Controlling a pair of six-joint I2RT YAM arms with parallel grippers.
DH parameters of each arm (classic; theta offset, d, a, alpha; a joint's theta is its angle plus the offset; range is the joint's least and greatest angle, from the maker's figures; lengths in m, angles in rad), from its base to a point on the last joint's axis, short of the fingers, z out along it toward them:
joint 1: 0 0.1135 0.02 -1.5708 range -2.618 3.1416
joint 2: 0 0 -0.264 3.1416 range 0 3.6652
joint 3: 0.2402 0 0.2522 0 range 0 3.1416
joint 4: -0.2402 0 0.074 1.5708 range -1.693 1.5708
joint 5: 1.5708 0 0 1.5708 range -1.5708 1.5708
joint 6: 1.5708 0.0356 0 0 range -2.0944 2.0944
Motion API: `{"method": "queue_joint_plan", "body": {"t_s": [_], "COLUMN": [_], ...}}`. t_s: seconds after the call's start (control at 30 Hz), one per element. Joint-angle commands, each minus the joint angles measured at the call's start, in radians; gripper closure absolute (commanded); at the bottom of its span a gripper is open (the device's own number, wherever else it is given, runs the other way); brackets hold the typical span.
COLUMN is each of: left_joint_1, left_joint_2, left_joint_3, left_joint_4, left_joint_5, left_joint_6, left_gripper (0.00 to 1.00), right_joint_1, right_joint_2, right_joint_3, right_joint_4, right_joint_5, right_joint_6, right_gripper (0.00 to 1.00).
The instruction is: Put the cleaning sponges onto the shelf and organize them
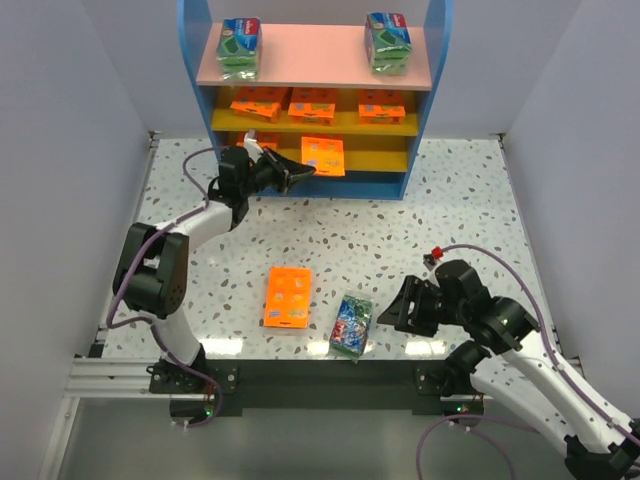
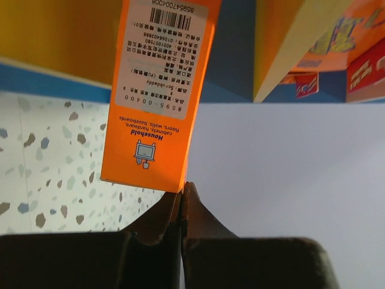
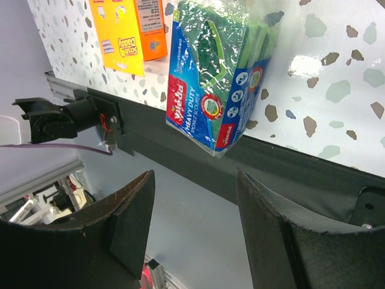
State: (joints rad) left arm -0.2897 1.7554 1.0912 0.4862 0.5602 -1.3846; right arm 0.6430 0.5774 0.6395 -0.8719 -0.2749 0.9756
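Note:
The orange pack in my left gripper (image 1: 323, 155) sticks past the bottom board's edge, so I should release its corner and push the pack's front end (image 1: 328, 173) in, fingers closed.
The shelf (image 1: 437, 60) stands at the back, with two green-and-blue sponge packs (image 1: 240, 47) (image 1: 388, 42) on its pink top board. Three orange packs (image 1: 318, 103) lie on the middle yellow board. My left gripper (image 1: 300, 170) is shut on the lower corner of an orange pack (image 1: 323, 155) that stands tilted at the bottom tier; in the left wrist view the orange pack (image 2: 159, 90) rises from the closed fingertips (image 2: 181, 191). Another orange pack (image 1: 288, 296) and a green-and-blue pack (image 1: 351, 323) lie near the table's front edge. My right gripper (image 1: 395, 312) is open and empty beside that green-and-blue pack (image 3: 216, 78).
A further orange pack (image 1: 245, 140) shows partly behind my left wrist on the bottom board. The green-and-blue pack overhangs the table's dark front rail (image 3: 289, 168). Grey walls close in both sides of the speckled table (image 1: 470, 220).

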Motion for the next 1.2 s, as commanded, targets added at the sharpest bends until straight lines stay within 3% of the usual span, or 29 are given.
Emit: {"method": "queue_joint_plan", "body": {"t_s": [0.0,0.5,0.57,0.73,0.9,1.03,1.17], "left_joint_1": [0.012,0.063,0.064,0.064,0.064,0.072,0.078], "left_joint_2": [0.042,0.191,0.200,0.211,0.211,0.202,0.181], "left_joint_3": [0.102,0.239,0.243,0.233,0.211,0.197,0.188], "left_joint_4": [0.022,-0.044,-0.049,-0.075,-0.063,-0.064,-0.112], "left_joint_5": [-0.042,-0.026,-0.028,-0.033,-0.054,-0.077,-0.123], "left_joint_6": [-0.017,-0.034,-0.036,-0.025,-0.030,-0.030,-0.019], "left_gripper": [1.00,1.00,0.94,0.89,0.68,0.64,0.53], "right_joint_1": [0.001,0.001,0.001,0.001,0.001,0.001,0.001], "right_joint_2": [-0.011,-0.014,-0.013,-0.002,0.009,0.016,0.024], "right_joint_3": [0.020,0.017,0.014,0.011,0.005,0.002,0.002], "right_joint_4": [-0.007,0.014,0.017,0.034,0.050,0.057,0.065], "right_joint_5": [0.028,0.029,0.028,0.025,0.020,0.017,0.017], "right_joint_6": [-0.003,0.005,0.003,0.002,0.003,0.000,0.000], "right_gripper": [0.40,0.39,0.39,0.39,0.39,0.39,0.39]}}
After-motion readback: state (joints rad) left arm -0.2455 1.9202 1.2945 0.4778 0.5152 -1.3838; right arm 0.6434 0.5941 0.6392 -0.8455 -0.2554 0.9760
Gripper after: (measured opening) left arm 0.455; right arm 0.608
